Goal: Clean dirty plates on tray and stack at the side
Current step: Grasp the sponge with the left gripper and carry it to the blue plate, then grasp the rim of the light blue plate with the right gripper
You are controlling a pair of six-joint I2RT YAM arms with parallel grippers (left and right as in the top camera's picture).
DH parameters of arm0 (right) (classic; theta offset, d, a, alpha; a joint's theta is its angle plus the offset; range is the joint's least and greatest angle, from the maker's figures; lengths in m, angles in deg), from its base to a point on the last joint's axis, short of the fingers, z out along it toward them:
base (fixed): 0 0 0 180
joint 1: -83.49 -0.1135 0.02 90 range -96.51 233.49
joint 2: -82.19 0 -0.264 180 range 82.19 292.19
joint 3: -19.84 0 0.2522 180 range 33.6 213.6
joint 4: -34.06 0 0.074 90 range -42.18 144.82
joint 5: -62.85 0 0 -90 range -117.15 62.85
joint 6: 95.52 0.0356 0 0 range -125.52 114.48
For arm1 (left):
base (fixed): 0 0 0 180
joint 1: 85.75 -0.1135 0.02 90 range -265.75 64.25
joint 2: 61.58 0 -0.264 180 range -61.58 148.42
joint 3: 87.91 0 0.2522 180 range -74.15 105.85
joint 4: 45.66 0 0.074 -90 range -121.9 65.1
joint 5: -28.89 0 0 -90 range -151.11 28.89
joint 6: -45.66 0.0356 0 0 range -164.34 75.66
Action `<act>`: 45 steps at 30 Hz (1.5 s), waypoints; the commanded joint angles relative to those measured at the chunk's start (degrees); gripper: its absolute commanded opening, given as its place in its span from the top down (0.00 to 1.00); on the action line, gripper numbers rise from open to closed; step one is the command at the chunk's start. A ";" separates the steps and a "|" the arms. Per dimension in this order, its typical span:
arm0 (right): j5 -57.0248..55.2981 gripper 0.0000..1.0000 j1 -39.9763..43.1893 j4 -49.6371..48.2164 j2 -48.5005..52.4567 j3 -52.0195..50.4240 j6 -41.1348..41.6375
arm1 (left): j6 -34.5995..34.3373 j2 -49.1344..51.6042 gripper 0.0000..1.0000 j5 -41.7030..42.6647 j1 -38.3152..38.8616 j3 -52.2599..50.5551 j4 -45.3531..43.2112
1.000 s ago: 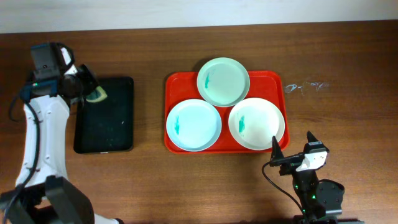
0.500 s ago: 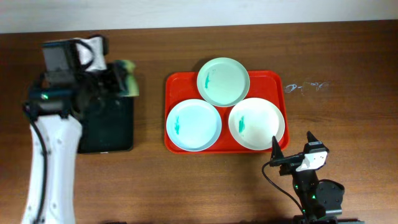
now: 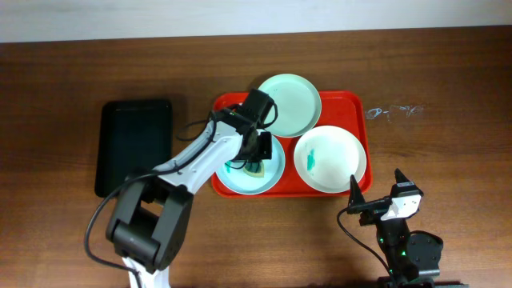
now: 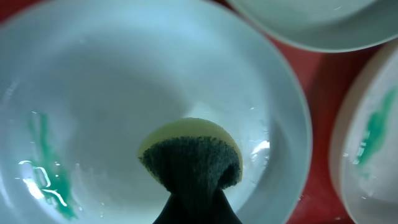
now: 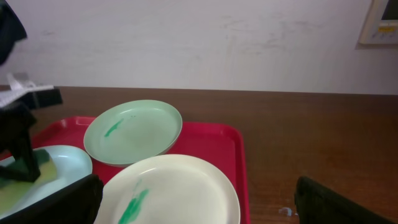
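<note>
The light blue plate [image 3: 254, 185] sits unheld under the sponge, so next my right gripper steadies the plate's rim [image 3: 282, 155] before my left gripper scrubs the teal smear.
The red tray [image 3: 348, 100] holds three plates. The mint green plate [image 3: 292, 104] is at the back, the white plate [image 3: 332, 164] at the front right, the light blue plate [image 3: 232, 180] at the front left. All carry teal smears. My left gripper [image 3: 254, 164] is shut on a yellow-and-green sponge [image 4: 189, 155] and presses it on the light blue plate [image 4: 124, 93]. My right gripper [image 3: 376, 200] is open and empty at the table's front, near the white plate [image 5: 180, 186].
A black tray [image 3: 134, 148] lies left of the red tray. A clear crumpled wrapper [image 3: 392, 110] lies right of the red tray. A white wall stands behind the table in the right wrist view.
My left arm has swung right from over the black tray to the red tray, carrying the sponge down onto the light blue plate. The right arm has not moved.
</note>
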State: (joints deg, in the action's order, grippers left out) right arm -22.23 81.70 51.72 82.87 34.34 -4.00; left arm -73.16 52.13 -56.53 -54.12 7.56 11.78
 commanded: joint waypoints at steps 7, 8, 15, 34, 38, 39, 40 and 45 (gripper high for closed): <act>-0.50 0.02 -0.42 0.20 -0.33 -0.42 0.44 | 0.66 -4.46 0.01 6.82 -6.84 11.67 10.12; -0.50 0.01 -0.42 0.20 -0.33 -0.42 0.44 | 0.66 -6.14 0.01 6.80 -8.39 14.25 12.94; -0.50 0.02 -0.42 0.20 -0.33 -0.42 0.44 | 0.61 -14.86 0.01 -15.80 -22.34 18.03 29.55; 10.95 0.01 -0.46 -6.88 -0.33 -0.42 9.33 | 0.66 -14.08 0.01 -12.26 -26.49 17.33 37.40; 31.54 0.02 -0.46 -15.21 -0.33 -0.42 21.57 | 0.68 -14.05 0.01 -12.26 -26.49 17.33 37.42; 33.70 0.02 -0.46 -19.65 -0.33 -0.42 23.63 | 0.68 -14.05 0.01 -12.26 -26.49 17.33 37.42; 35.12 0.01 -0.46 -31.89 -0.33 -0.28 29.73 | 0.68 -14.05 0.01 -12.28 -26.49 17.33 37.42; 27.50 0.02 -0.35 -25.44 1.22 20.55 25.86 | 1.95 -14.05 0.01 -11.41 -26.49 17.33 37.75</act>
State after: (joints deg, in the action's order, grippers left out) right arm 7.83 81.62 13.41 83.05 42.14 24.87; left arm -72.52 37.53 -68.64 -80.65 25.07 49.16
